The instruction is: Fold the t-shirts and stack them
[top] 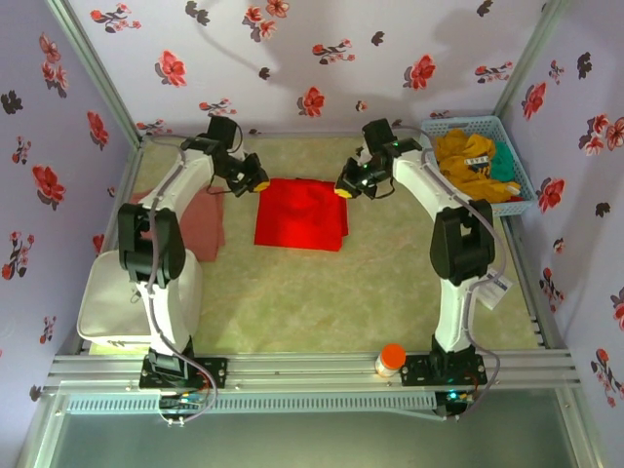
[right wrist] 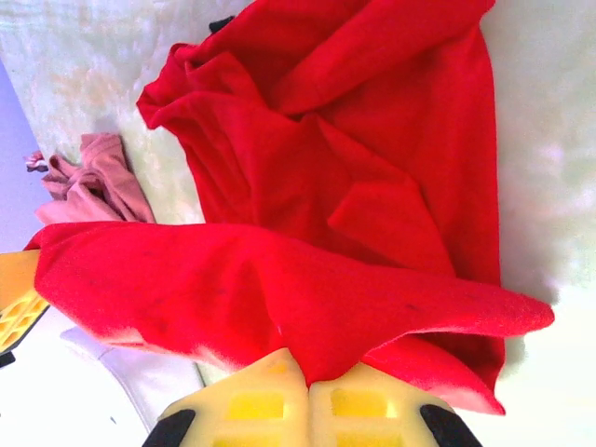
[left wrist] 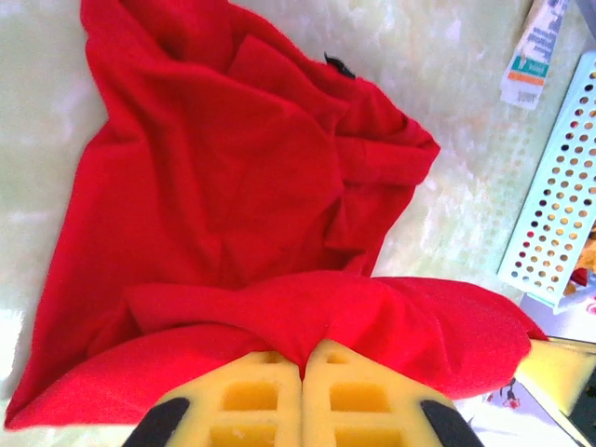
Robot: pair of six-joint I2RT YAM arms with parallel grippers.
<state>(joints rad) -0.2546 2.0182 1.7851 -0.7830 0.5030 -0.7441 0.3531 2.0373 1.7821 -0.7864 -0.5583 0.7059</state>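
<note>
The red t-shirt's held edge (right wrist: 177,293) is stretched between both grippers above the t-shirt's lower layer. My right gripper should now go toward the back edge (top: 314,179) and let go there.
The bright red t-shirt (top: 300,216) lies partly folded on the cream mat at the back centre. My left gripper (top: 259,183) is shut on its back left corner, and my right gripper (top: 344,190) is shut on its back right corner. In the left wrist view the red cloth (left wrist: 223,186) is pinched between the yellow fingers (left wrist: 251,396), with a lifted fold running across. The right wrist view shows the same red shirt (right wrist: 372,149) caught between its yellow pads (right wrist: 372,410). The salmon-pink t-shirt (top: 203,224) lies flat at the left, also seen as pink cloth (right wrist: 93,182).
A light blue basket (top: 519,175) with yellow and green clothes stands at the back right. A white box (top: 122,302) sits at the left near the left arm's base. An orange-capped bottle (top: 390,359) stands on the front rail.
</note>
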